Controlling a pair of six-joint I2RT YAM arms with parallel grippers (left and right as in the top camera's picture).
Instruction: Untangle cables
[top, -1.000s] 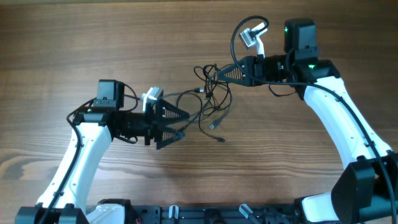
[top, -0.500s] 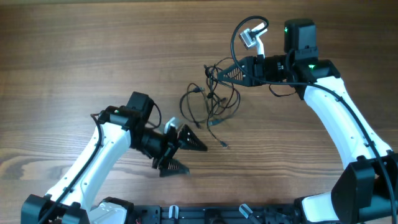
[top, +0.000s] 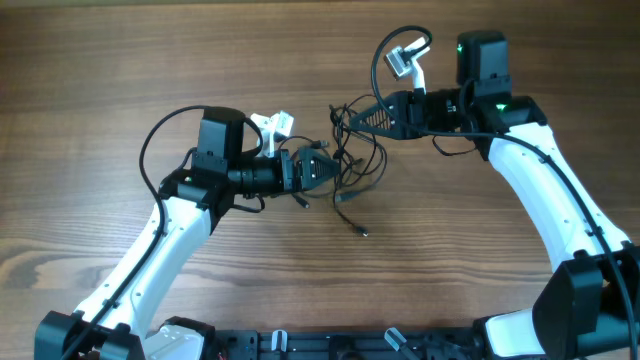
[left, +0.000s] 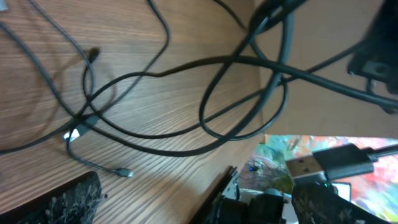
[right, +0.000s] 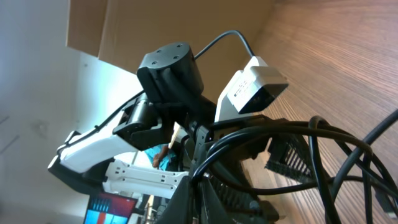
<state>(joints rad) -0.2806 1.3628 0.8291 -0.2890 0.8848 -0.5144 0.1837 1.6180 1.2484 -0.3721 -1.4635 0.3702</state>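
The tangle (left: 149, 124) will stay in a bunch and come along when I pull a strand of cable, because the cables cross over each other (left: 79, 117) next to the USB plug.
The cables (top: 350, 155) are thin black cords in a loose tangle at the table's middle. One strand trails down to a small plug end (top: 362, 232). My right gripper (top: 352, 116) is shut on strands at the tangle's top and holds them slightly lifted; the right wrist view shows the cords (right: 280, 134) pinched between its fingers (right: 208, 186). My left gripper (top: 322, 168) is open, pointing right at the tangle's left edge. The left wrist view shows crossing loops (left: 186, 93), a USB plug (left: 329, 163), and its fingers spread wide (left: 199, 208) with nothing between them.
The wooden table (top: 120, 70) stretches around the tangle. The right arm's own thicker black wire loops above its wrist camera (top: 405, 58). The left arm (right: 168, 62) shows in the right wrist view, close behind the cords.
My left arm has swung from the table's lower middle up to the tangle's left edge and turned its gripper. The right gripper has kept its hold in place. The tangle has shifted slightly.
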